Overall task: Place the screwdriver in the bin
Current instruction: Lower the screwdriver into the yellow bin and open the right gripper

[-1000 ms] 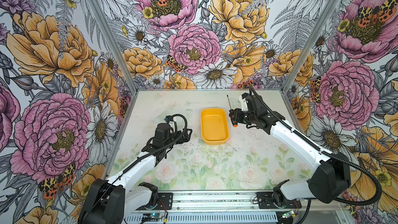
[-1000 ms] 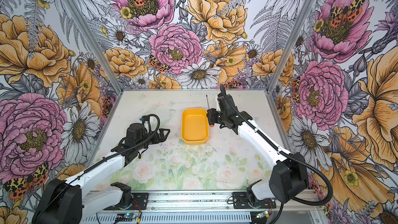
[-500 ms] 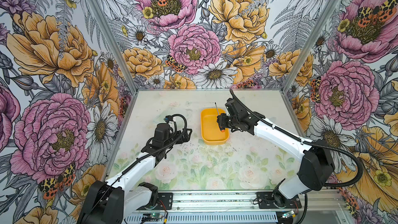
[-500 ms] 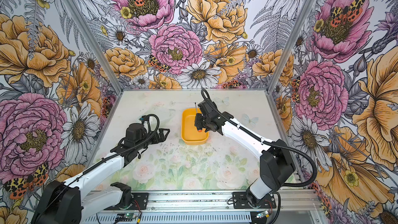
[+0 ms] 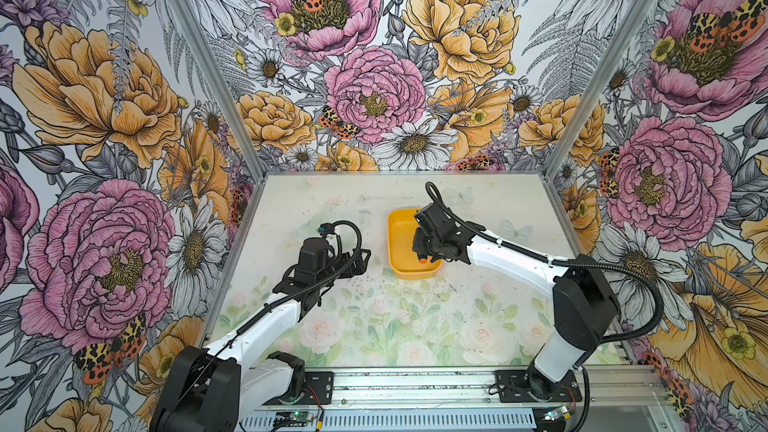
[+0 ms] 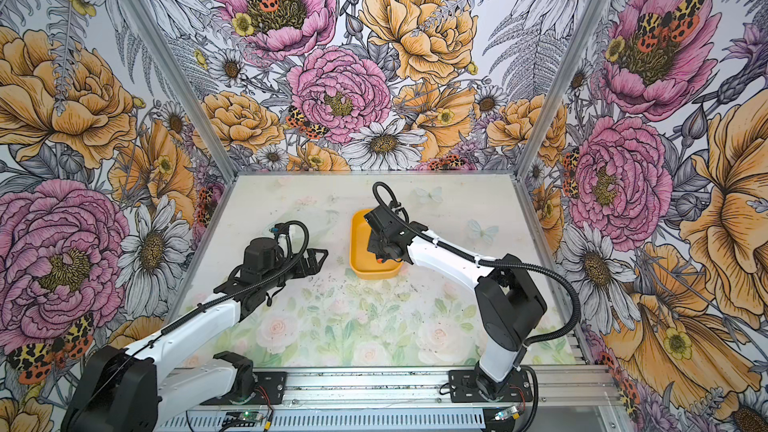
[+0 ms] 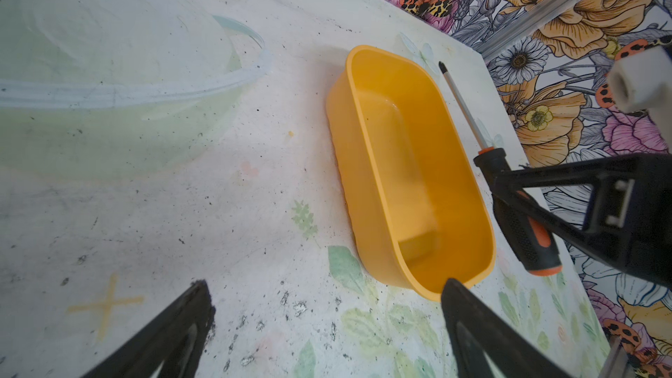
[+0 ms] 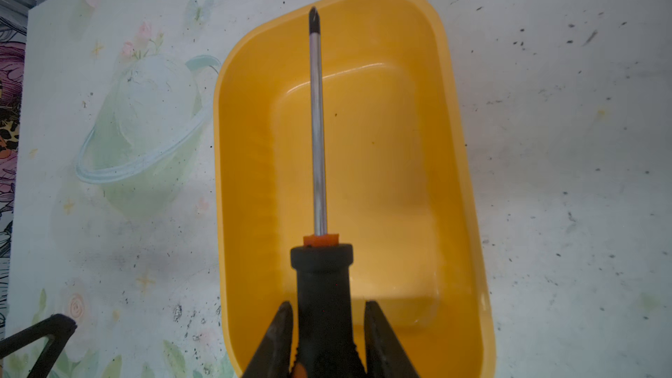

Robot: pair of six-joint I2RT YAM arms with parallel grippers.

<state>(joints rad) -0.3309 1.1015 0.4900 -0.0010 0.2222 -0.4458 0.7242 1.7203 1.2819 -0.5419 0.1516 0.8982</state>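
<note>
My right gripper is holding the screwdriver (image 8: 318, 133) in line with the bin's long sides, so it should keep lowering it until it nearly meets the bottom of the bin (image 5: 404, 248).
The yellow-orange bin (image 5: 401, 238) (image 6: 359, 247) stands lengthwise near the middle of the table. My right gripper (image 5: 419, 245) (image 8: 327, 307) hangs over the bin's near half. It is shut on the black handle of the screwdriver (image 8: 317, 132), whose shaft points along the bin toward its far end, above the floor. The left wrist view shows the screwdriver (image 7: 516, 227) held just above the bin (image 7: 400, 161). In the top views only its orange end (image 5: 422, 260) (image 6: 380, 260) shows. My left gripper (image 5: 363, 259) (image 7: 325, 285) is open and empty, left of the bin's near corner.
Floral walls with metal corner posts (image 5: 582, 89) close in the table on three sides. A metal rail (image 5: 415, 384) with both arm bases runs along the front edge. The right arm's cable (image 5: 432, 195) loops up over the bin's far end.
My right arm has carried the screwdriver leftward from beside the bin's right wall to over the bin and brought it lower. The left arm has stayed still.
</note>
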